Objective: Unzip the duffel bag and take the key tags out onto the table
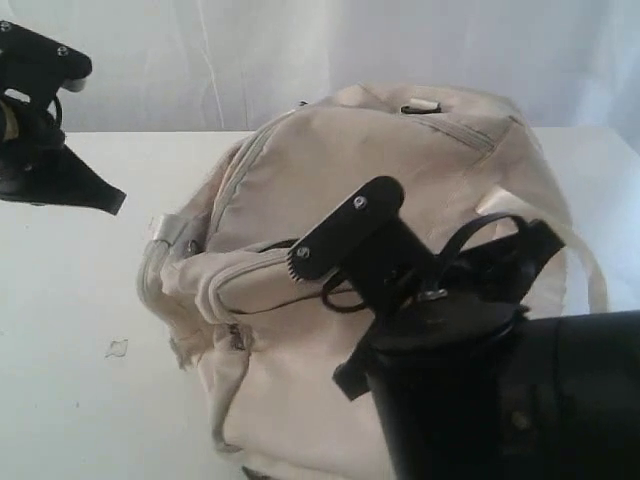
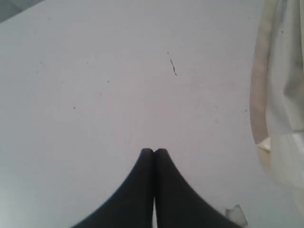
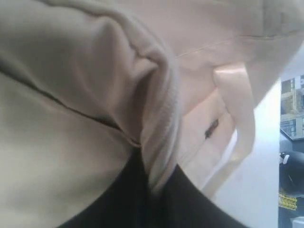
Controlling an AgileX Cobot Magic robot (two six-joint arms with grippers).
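Only my right gripper holds the duffel bag, and its end lies loose (image 1: 160,262). My left gripper should hold that end (image 1: 188,243) while my right gripper pulls the bag's fold.
The cream duffel bag (image 1: 400,160) lies on the white table (image 1: 70,330), its main zipper open. My right gripper (image 1: 300,262) is at the bag's front by the pocket seam. In the right wrist view the right gripper (image 3: 156,184) is shut on a fold of the bag's fabric (image 3: 159,123). My left gripper (image 1: 112,202) hovers over bare table left of the bag. In its wrist view the left gripper (image 2: 154,151) is shut with nothing in it, the bag's edge (image 2: 280,95) off to the side. The key tags are hidden.
A pale webbing strap (image 1: 592,262) hangs off the bag's right side and also shows as a strap (image 3: 237,118) in the right wrist view. A small clear scrap (image 1: 117,348) lies on the table (image 2: 95,71) near the bag's left end. White curtain behind.
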